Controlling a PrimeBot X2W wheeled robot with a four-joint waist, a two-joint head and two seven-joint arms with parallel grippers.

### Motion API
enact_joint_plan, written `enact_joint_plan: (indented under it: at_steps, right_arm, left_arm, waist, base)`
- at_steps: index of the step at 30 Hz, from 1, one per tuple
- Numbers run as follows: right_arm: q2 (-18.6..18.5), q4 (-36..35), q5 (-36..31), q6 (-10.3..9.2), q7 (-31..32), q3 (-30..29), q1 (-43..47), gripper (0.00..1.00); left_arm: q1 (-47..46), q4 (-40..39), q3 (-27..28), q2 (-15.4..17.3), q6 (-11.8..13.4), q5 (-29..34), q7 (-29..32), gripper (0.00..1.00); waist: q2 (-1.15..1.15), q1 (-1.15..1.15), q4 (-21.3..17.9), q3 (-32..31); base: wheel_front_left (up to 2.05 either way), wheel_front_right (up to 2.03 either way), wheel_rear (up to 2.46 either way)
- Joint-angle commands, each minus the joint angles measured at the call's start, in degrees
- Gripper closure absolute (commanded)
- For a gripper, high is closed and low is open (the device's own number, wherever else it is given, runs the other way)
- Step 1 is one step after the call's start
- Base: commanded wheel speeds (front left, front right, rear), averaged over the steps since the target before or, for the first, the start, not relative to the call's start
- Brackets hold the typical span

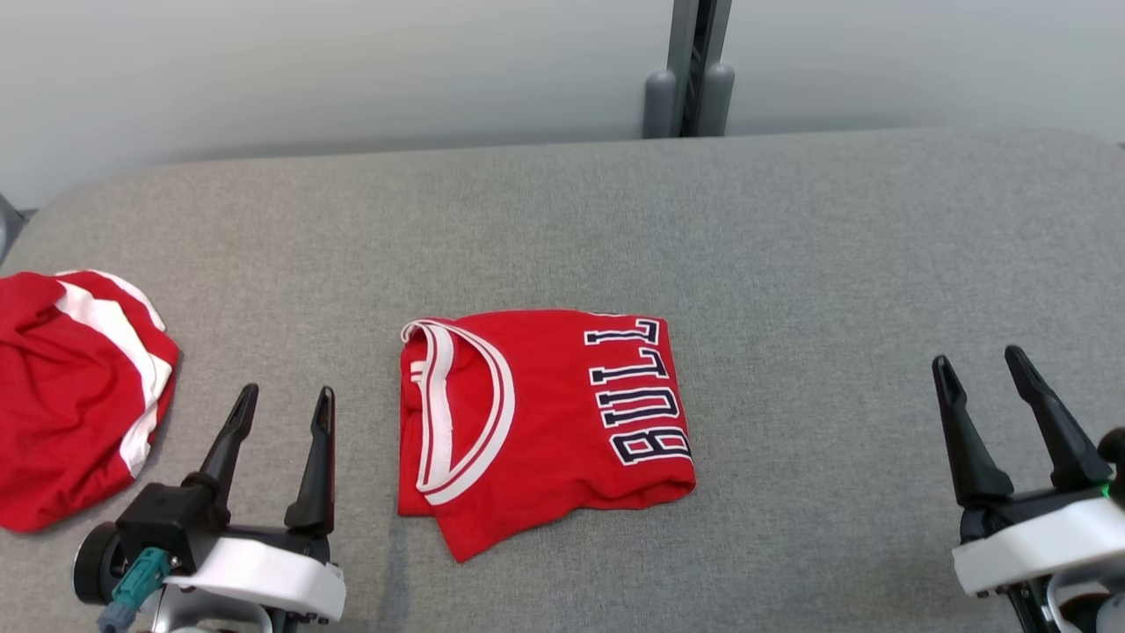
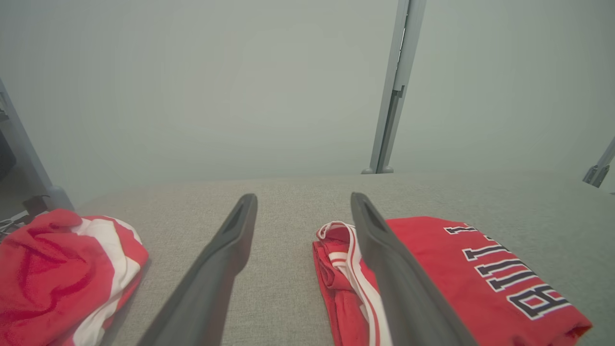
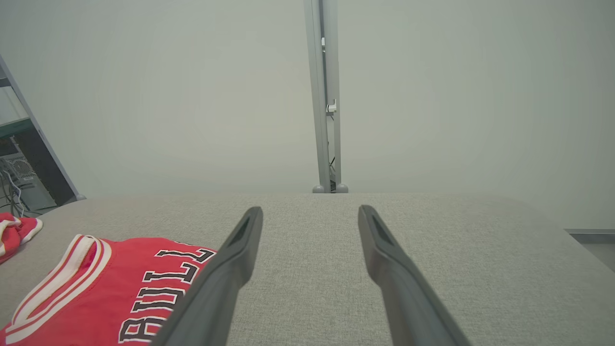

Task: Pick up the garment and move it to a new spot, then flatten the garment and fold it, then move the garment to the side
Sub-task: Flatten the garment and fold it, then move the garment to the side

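Observation:
The lettered edge point(image 1: 680, 411) is a rounded fold around stacked layers, so the folded garment point(image 1: 543, 422) will slide as one piece when I pull it to the side.
A red garment point(image 1: 536, 418) with white trim and dark lettering lies folded in a compact rectangle at the middle of the grey padded table point(image 1: 791, 264). In the left wrist view the garment point(image 2: 461, 283) lies to the right of the fingers; in the right wrist view the garment point(image 3: 105, 288) sits at the lower left. My left gripper point(image 1: 286, 404) hovers open just left of the folded garment, nothing between its fingers. My right gripper point(image 1: 980, 365) stands open well to the right, over bare table.
A second red and white garment point(image 1: 75, 396) lies crumpled at the table's left edge, also in the left wrist view point(image 2: 62, 278). A grey post point(image 1: 690, 70) rises behind the table's far edge against a pale wall.

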Motion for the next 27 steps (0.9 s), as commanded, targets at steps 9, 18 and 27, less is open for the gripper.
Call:
enact_joint_plan:
  at_steps: [9, 18, 27]
  right_arm:
    - [0.49, -2.36, -1.01, -0.02, 1.79, -1.93, 4.95, 0.00]
    - [1.27, -3.97, -1.87, -0.02, 3.27, -3.37, 7.09, 0.00]
    - [1.80, -4.31, -1.99, -0.02, 3.93, -3.76, 7.00, 0.00]
  left_arm:
    - [3.45, -1.90, -0.10, 0.82, 1.20, -0.47, 1.83, 0.00]
    - [5.05, -3.38, 0.10, 1.22, 1.98, -1.04, 2.73, 0.00]
    - [4.63, -4.23, -0.36, 1.69, 2.35, -1.08, 3.34, 0.00]
  waist:
    - [0.00, 0.00, 0.25, -3.51]
    - [0.00, 0.00, 0.29, -4.74]
    - [0.00, 0.00, 0.31, -4.95]
  base:
    - [0.00, 0.00, 0.00]
    - [0.00, 0.00, 0.00]
    - [0.00, 0.00, 0.00]
